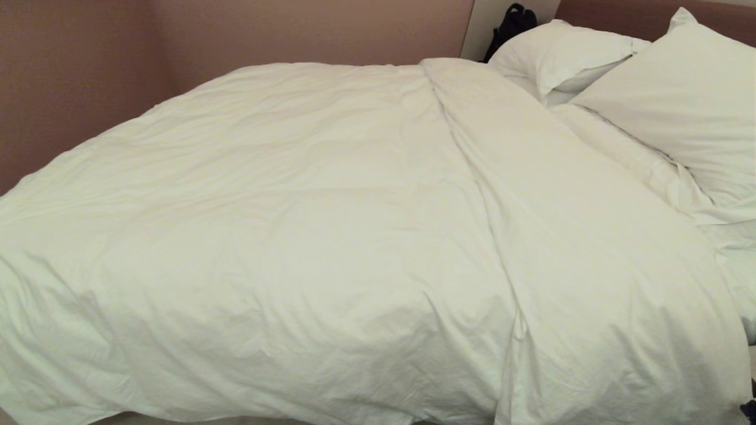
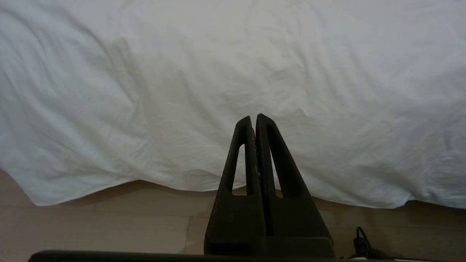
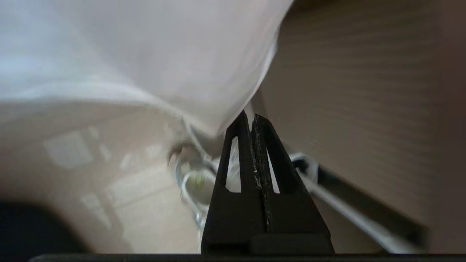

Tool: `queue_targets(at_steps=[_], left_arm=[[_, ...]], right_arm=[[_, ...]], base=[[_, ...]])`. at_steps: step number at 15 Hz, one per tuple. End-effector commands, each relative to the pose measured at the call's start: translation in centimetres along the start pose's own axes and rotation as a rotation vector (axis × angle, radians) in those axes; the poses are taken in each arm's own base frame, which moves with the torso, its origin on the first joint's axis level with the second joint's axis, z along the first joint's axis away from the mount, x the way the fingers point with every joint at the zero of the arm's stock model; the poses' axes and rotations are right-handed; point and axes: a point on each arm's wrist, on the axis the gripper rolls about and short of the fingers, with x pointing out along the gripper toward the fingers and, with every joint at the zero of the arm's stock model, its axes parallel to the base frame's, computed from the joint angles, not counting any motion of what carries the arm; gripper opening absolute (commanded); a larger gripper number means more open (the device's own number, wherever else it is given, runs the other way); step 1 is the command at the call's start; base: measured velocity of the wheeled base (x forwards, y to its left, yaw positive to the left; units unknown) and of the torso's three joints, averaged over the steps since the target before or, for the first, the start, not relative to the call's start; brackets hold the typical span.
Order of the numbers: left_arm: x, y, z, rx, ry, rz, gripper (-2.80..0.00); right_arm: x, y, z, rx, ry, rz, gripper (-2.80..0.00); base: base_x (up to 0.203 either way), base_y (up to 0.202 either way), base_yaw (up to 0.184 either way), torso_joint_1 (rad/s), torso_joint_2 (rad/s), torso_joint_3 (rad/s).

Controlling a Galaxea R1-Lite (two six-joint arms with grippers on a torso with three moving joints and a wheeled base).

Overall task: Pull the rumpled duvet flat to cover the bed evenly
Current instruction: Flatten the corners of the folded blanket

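The lowest point of the duvet's hanging corner [image 3: 213,130] is already at my right gripper's closed fingers, so I should raise the fingers and press the hanging cloth [image 3: 218,61] above its hem.
The puffy white duvet [image 1: 307,236] lies spread over the bed [image 1: 626,18], with a long raised fold running from the far middle to the near right. Only a bit of my right arm shows in the head view, at the lower right edge. My left gripper [image 2: 253,117] is shut and empty, low in front of the duvet's hanging side [image 2: 233,72], whose hem ends just above the floor. My right gripper [image 3: 249,116] is also shut, its tips right beside a hanging corner of the duvet [image 3: 164,54]. No cloth shows between its fingers.
Two plump white pillows [image 1: 567,56] [image 1: 679,100] lean at the head end, with a dark bag [image 1: 514,23] behind them. A brown wall [image 1: 177,47] runs along the far side. Pale wooden floor [image 2: 91,225] lies below the hem. White cables [image 3: 193,182] lie by the right gripper.
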Motion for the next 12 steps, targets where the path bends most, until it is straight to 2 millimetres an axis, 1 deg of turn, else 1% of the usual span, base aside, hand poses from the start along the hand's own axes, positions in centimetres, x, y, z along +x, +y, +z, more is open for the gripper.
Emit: queue_targets(at_steps=[1, 4, 6, 10, 11, 12], left_arm=[[0.0, 0.0, 0.0, -0.001, -0.001, 0.001, -2.8], [0.0, 0.0, 0.0, -0.001, -0.001, 0.001, -2.8], [0.0, 0.0, 0.0, -0.001, -0.001, 0.001, -2.8], [0.0, 0.0, 0.0, -0.001, -0.001, 0.001, -2.8], [0.0, 0.0, 0.0, -0.001, 0.0, 0.001, -2.8], [0.0, 0.0, 0.0, -0.001, -0.001, 0.001, -2.8]], right_arm=[[-1.3, -0.6, 1.5, -0.023, -0.131, 0.009, -2.8], [-2.9, -0.8, 3.3, -0.054, -0.282, 0.055, -2.8], [-3.8, -0.5, 4.5, -0.069, -0.345, 0.064, -2.8], [-6.8, 0.6, 7.7, -0.115, -0.523, 0.057, -2.8], [-7.3, 1.0, 8.3, -0.111, -0.555, 0.068, -2.8], [-7.4, 1.1, 8.5, -0.1, -0.56, 0.07, -2.8]], base=[[0.0, 0.0, 0.0, 0.0, 0.0, 0.0], [0.0, 0.0, 0.0, 0.0, 0.0, 0.0], [0.0, 0.0, 0.0, 0.0, 0.0, 0.0], [0.0, 0.0, 0.0, 0.0, 0.0, 0.0], [0.0, 0.0, 0.0, 0.0, 0.0, 0.0], [0.0, 0.0, 0.0, 0.0, 0.0, 0.0]])
